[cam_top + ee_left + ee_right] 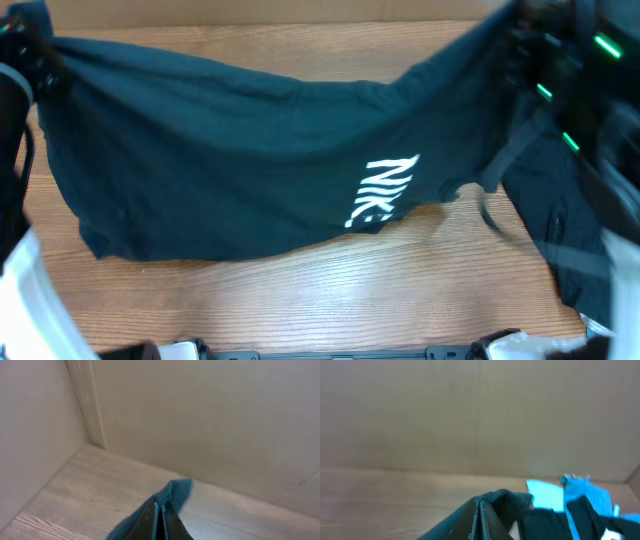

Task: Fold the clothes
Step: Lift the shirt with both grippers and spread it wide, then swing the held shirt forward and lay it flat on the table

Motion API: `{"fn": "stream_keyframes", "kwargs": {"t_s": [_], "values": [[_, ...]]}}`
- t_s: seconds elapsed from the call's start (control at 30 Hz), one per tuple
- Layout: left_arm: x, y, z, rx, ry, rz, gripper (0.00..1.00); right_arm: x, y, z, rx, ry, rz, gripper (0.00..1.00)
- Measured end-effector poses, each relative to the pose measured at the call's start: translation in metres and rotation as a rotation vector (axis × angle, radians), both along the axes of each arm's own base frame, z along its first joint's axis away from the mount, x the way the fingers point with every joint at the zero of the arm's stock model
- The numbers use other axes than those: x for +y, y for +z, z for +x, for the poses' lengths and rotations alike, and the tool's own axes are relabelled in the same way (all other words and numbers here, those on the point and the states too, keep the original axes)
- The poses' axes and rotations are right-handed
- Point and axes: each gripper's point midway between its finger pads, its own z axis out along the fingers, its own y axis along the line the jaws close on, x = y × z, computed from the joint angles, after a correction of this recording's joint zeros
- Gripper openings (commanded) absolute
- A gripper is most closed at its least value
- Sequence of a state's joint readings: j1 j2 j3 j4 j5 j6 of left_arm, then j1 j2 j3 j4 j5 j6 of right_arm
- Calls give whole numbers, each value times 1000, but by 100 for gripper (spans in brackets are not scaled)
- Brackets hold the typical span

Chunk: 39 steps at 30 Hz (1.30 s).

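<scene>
I should use both my grippers to swing the dark teal T-shirt's lower edge [235,248] to the far side [290,52] and pull the T-shirt's held corners back down, because that edge hangs toward me.
A dark teal T-shirt [230,150] with white NIKE lettering [385,187] hangs stretched across the table, held up at both far corners. My left gripper [22,50] is shut on its left corner, and the cloth edge shows between the fingers in the left wrist view [161,507]. My right gripper [525,40] is shut on its right corner, also seen in the right wrist view [479,506]. The shirt's lower edge hangs above the wooden table [330,300].
Black clothes [575,240] lie piled at the right side of the table. Light blue pieces [580,492] lie by the back wall in the right wrist view. A beige wall [200,420] bounds the far edge. White items [520,345] sit at the front edge.
</scene>
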State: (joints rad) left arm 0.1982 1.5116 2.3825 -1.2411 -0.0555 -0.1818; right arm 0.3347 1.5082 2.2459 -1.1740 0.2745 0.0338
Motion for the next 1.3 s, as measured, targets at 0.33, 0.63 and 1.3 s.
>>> {"fn": "stream_keyframes", "kwargs": {"t_s": [0.33, 0.63, 1.3], "values": [[24, -96, 186, 47, -63, -60, 4, 2, -143, 213, 100, -1, 45, 3], [25, 63, 115, -319, -57, 35, 4, -41, 107, 82, -385, -20, 116, 4], [-6, -259, 68, 908, -197, -237, 4, -30, -248, 35, 965, 21, 0, 4]]}}
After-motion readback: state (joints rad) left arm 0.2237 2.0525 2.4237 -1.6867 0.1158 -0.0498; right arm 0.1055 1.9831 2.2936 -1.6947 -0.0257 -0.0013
